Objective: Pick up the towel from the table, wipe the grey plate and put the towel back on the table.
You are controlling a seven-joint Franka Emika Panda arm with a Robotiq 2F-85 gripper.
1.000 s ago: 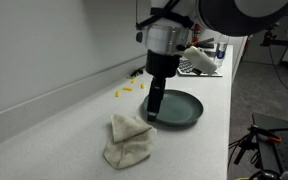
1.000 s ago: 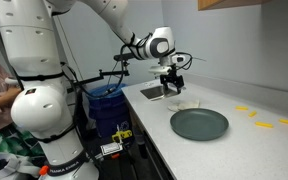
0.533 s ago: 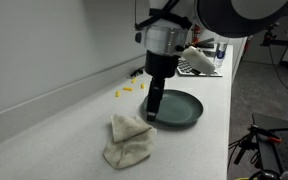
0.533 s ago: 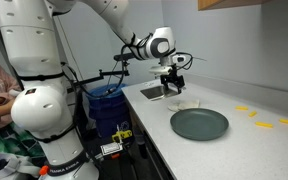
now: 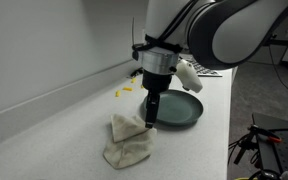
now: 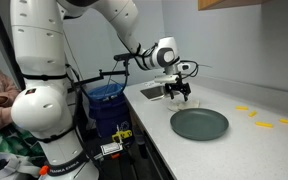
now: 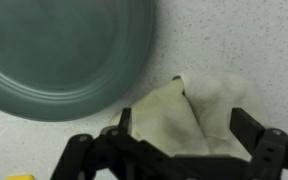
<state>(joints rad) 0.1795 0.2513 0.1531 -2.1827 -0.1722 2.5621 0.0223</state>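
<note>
I should keep lowering my gripper toward the towel's middle [image 5: 131,142] until the fingers close around it, because my open fingers are on either side of the towel's raised fold [image 7: 192,112].
A crumpled cream towel [image 5: 127,139] lies on the white counter beside the grey plate [image 5: 177,107]; in the wrist view the towel [image 7: 189,115] sits just right of the plate [image 7: 64,50]. My gripper [image 5: 151,118] hangs straight over the towel's edge nearest the plate, fingertips just above it. In the wrist view the gripper [image 7: 184,128] is open, with a finger on each side of the towel and nothing held. In an exterior view the gripper [image 6: 180,97] hangs over the towel, with the plate [image 6: 199,124] in front.
Small yellow pieces [image 5: 127,89] lie on the counter by the wall, also in an exterior view [image 6: 256,113]. A sink [image 6: 154,92] lies behind the gripper. A blue bin [image 6: 106,100] and cables stand off the counter's end.
The arm has come down and shifted a little toward the towel; the gripper now sits lower, over the towel's edge. Towel and plate have not moved.
</note>
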